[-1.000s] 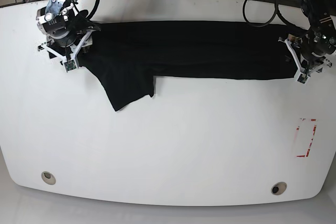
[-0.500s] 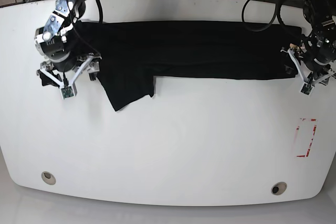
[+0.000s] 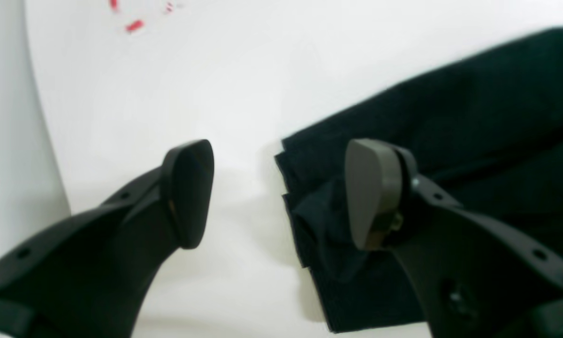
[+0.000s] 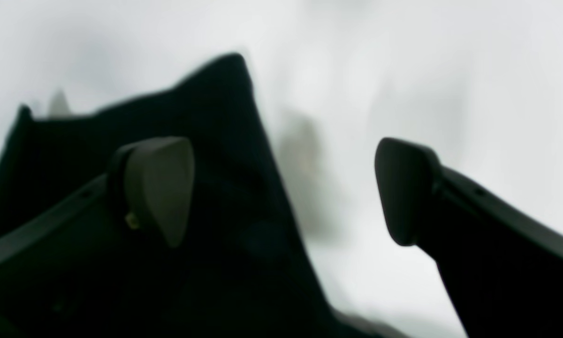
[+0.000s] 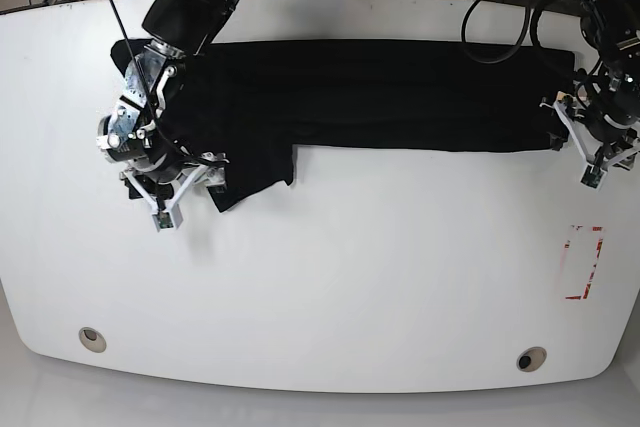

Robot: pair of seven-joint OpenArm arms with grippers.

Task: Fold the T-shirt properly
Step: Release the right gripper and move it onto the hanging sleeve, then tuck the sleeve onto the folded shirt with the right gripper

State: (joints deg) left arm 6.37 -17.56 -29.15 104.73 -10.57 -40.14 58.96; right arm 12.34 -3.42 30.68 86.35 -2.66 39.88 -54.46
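Observation:
The open fingers of my right gripper are on both sides of the sleeve flap's edge [image 5: 213,199], so they should keep moving in toward the T-shirt's cloth [image 5: 240,182] until they close on it.
The black T-shirt [image 5: 380,92] lies as a long folded band across the far half of the white table [image 5: 350,277], with one sleeve flap hanging toward the front at the left. My right gripper [image 5: 172,190] hovers at that sleeve, open wide. In its blurred wrist view, the right gripper [image 4: 281,192] has one finger over the T-shirt [image 4: 216,141] and the other over bare table. My left gripper [image 5: 597,147] stands open at the band's right end. There the left gripper [image 3: 279,195] straddles the layered edge of the T-shirt [image 3: 450,117], gripping nothing.
A red tape rectangle [image 5: 583,262] marks the table near its right edge, and its red marks [image 3: 133,26] show in the left wrist view. Two round holes [image 5: 92,338] [image 5: 531,358] sit near the front edge. Cables lie behind the table.
My right arm has moved away from the shirt's left end, opened wider and swung forward down to the sleeve flap. My left gripper drifted slightly forward and stayed open.

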